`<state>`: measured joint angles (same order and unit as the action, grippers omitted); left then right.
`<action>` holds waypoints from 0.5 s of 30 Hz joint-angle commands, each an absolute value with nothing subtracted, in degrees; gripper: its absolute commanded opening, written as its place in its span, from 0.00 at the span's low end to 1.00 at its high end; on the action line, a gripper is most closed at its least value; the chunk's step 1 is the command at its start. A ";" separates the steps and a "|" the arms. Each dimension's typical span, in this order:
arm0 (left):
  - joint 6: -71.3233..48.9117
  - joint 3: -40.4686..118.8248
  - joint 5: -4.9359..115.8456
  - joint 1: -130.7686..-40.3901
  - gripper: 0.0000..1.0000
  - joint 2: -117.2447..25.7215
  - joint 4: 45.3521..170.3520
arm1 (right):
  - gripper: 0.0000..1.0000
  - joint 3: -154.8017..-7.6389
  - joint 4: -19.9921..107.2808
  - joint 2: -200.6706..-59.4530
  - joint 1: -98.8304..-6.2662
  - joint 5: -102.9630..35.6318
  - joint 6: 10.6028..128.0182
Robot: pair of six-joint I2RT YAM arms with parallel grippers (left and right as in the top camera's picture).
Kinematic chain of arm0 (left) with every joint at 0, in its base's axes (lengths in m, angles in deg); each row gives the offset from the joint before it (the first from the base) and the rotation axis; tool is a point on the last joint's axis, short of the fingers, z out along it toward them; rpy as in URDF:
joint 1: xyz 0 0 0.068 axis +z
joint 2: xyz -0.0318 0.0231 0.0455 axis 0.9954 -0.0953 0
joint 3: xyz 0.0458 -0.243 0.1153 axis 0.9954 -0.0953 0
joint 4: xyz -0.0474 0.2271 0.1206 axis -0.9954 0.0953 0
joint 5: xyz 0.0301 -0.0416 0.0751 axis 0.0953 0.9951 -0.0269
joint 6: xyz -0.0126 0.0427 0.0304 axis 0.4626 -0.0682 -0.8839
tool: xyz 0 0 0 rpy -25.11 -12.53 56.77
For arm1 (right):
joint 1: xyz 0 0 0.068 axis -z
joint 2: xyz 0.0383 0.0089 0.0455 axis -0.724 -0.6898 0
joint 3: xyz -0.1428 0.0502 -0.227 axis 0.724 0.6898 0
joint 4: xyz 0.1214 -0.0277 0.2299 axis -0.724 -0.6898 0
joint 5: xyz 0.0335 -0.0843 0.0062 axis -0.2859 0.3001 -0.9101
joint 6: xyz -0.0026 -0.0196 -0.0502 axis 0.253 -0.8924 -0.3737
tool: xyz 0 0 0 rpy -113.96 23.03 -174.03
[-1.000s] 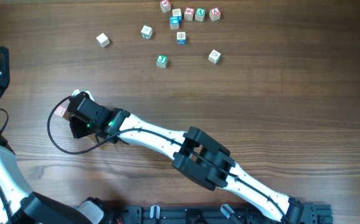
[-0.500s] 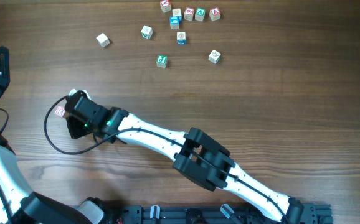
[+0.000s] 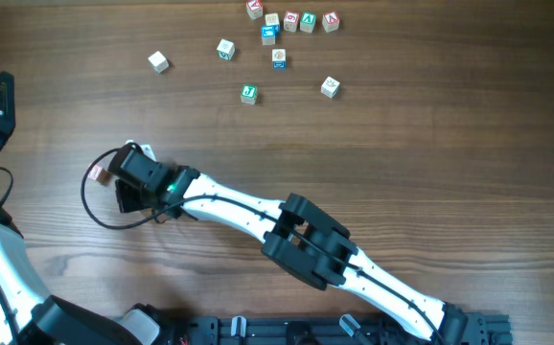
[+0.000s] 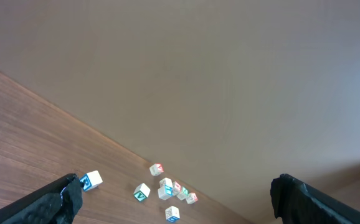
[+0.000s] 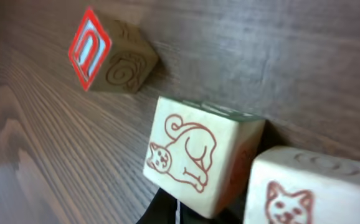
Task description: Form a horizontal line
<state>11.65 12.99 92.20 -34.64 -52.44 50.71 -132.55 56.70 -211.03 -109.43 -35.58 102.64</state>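
The robot sees the letter cube [image 3: 97, 173] turned and apart from the cat cube, so its right gripper should back away and its left gripper should push the letter cube [image 5: 90, 50] toward the cat cube.
In the right wrist view two pale red-marked cubes make up a horizontal line. A cat cube [image 5: 195, 158] and a cat-face cube [image 5: 304, 193] sit side by side with a thin gap. A third, a red-framed letter cube [image 5: 108, 56], lies apart and turned. My right gripper [image 5: 177, 211] is shut, its tips just under the cat cube, gripping nothing. Overhead, the right gripper [image 3: 124, 172] sits left of the table's middle with the letter cube [image 3: 96, 173] beside it; the cat cubes are mostly hidden beneath it. My left gripper [image 4: 177, 190] stands open and empty, raised at the far left.
Several loose cubes lie at the far edge: a short row [image 3: 299, 19], a blue one [image 3: 268, 34], a green one [image 3: 248, 93] and others [image 3: 158, 61]. A black cable [image 3: 95, 213] loops beside the right gripper. The right arm [image 3: 306, 240] stretches diagonally over the table.
My right gripper has shifted slightly to the right, after a small move left. The letter cube beside it has barely moved. The left arm is still.
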 commanded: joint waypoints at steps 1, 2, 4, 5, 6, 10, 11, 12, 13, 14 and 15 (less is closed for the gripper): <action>12.00 13.54 92.74 -34.47 1.00 -52.88 50.73 | 0.06 -133.86 58.41 -212.21 -109.23 -33.96 103.43; 12.00 13.54 92.74 -34.47 1.00 -52.88 50.73 | 0.06 -133.86 58.80 -212.21 -109.19 -33.96 103.34; 12.00 13.54 92.74 -34.47 1.00 -52.88 50.73 | 0.05 -133.86 59.68 -212.21 -109.19 -34.77 101.70; 12.00 13.54 92.74 -34.47 1.00 -52.88 50.73 | 0.05 -133.88 60.14 -212.21 -109.21 -35.53 100.85; 12.00 13.54 92.74 -34.47 1.00 -52.88 50.73 | 0.05 -133.88 61.01 -212.19 -109.41 -36.87 99.41; 11.97 13.54 92.74 -34.47 1.00 -52.88 50.73 | 0.05 -135.41 60.99 -211.88 -110.50 -39.32 96.13; 11.97 13.54 92.74 -34.47 1.00 -52.88 50.73 | 0.05 -137.18 58.52 -211.47 -110.87 -39.16 93.99; 11.97 13.54 92.72 -34.47 1.00 -52.88 50.73 | 0.05 -138.28 56.35 -211.01 -110.98 -38.14 92.65; 11.97 13.54 92.74 -34.49 1.00 -52.88 50.73 | 0.05 -139.17 53.60 -210.35 -111.00 -35.97 92.02; 11.97 13.54 92.74 -34.49 1.00 -52.88 50.73 | 0.04 -139.74 50.85 -209.52 -110.98 -33.55 91.67; 11.97 13.54 92.74 -34.49 1.00 -52.88 50.77 | 0.05 -140.03 48.44 -208.56 -110.76 -31.25 91.39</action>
<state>11.65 12.99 92.20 -34.64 -52.44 50.73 -136.27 53.82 -211.03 -110.20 -36.91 96.00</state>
